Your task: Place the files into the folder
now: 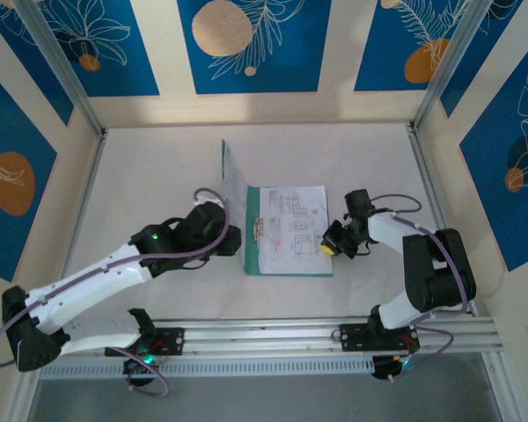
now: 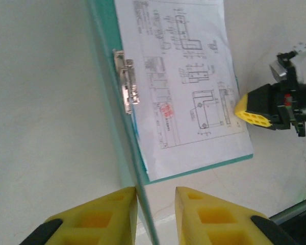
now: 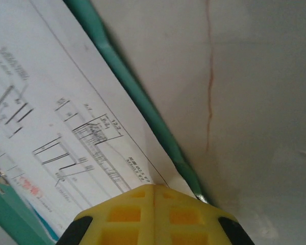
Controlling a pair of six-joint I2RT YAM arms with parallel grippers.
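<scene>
The robot's right gripper is resting on the files point(image 1: 320, 243) where the upright cover has to come down, so it should move off to the right, clear of the folder, before the cover closes.
The teal folder point(image 1: 290, 271) lies open mid-table, its cover point(image 1: 231, 180) standing up on the left. The files point(image 1: 292, 220), white sheets with black diagrams, lie on its flat half beside a metal clip point(image 2: 126, 81). My left gripper point(image 1: 236, 239) is at the cover's near end. In the left wrist view its jaws point(image 2: 156, 204) are slightly open around the cover's edge point(image 2: 127, 153), which leans on the left finger. My right gripper point(image 1: 327, 247) is shut, its tips point(image 3: 154, 188) on the files point(image 3: 66, 117) near the folder's right border point(image 3: 143, 102).
Bare white table surrounds the folder on all sides. Aluminium frame posts point(image 1: 427, 97) and patterned blue walls enclose the workspace. A rail point(image 1: 334, 330) with both arm bases runs along the near edge.
</scene>
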